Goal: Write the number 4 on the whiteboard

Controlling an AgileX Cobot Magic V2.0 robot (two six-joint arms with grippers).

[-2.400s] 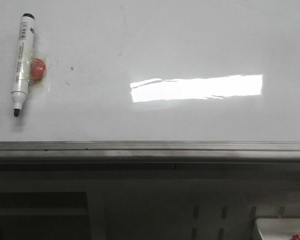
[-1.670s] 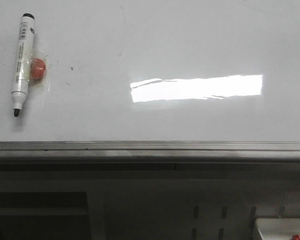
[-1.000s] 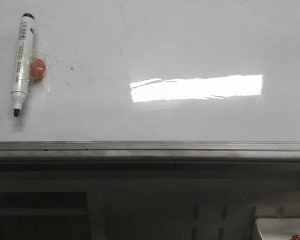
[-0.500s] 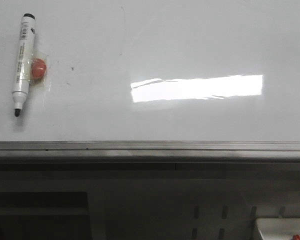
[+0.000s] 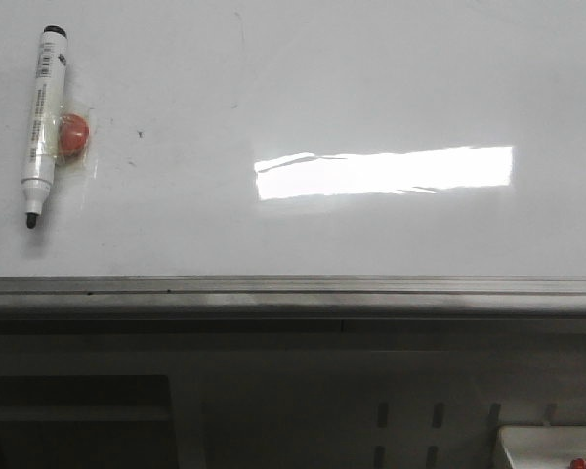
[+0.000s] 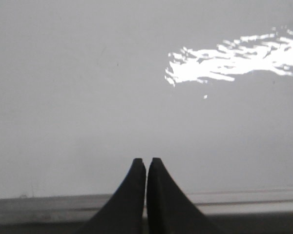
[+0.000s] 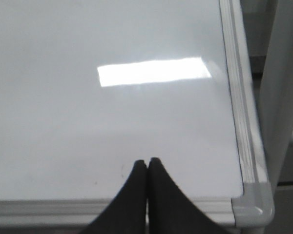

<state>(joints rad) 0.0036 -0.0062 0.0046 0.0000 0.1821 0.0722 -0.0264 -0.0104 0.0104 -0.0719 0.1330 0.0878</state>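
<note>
Next, my left gripper grabs the marker's body (image 5: 39, 156) and takes it over to my right gripper, because the marker (image 5: 46, 117) is on my left gripper's side of the board.
The whiteboard (image 5: 371, 88) fills the upper part of the front view, glossy white with a bright rectangular glare and a brushed grey metal edge (image 5: 293, 289). No number 4 shows on it, only faint specks. A white marker with a black tip (image 5: 41, 122) lies on the board at the far left, beside a red round magnet (image 5: 73, 135). Neither gripper shows in the front view. My left gripper (image 6: 146, 161) is shut and empty over the board's near edge (image 6: 234, 200). My right gripper (image 7: 147, 161) is shut and empty near the board's corner (image 7: 251, 207).
Below the board's edge in the front view is a grey perforated panel (image 5: 410, 420) and a white object with a red spot (image 5: 557, 449) at the bottom right. A grey upright post (image 7: 283, 97) stands beside the board's side edge in the right wrist view.
</note>
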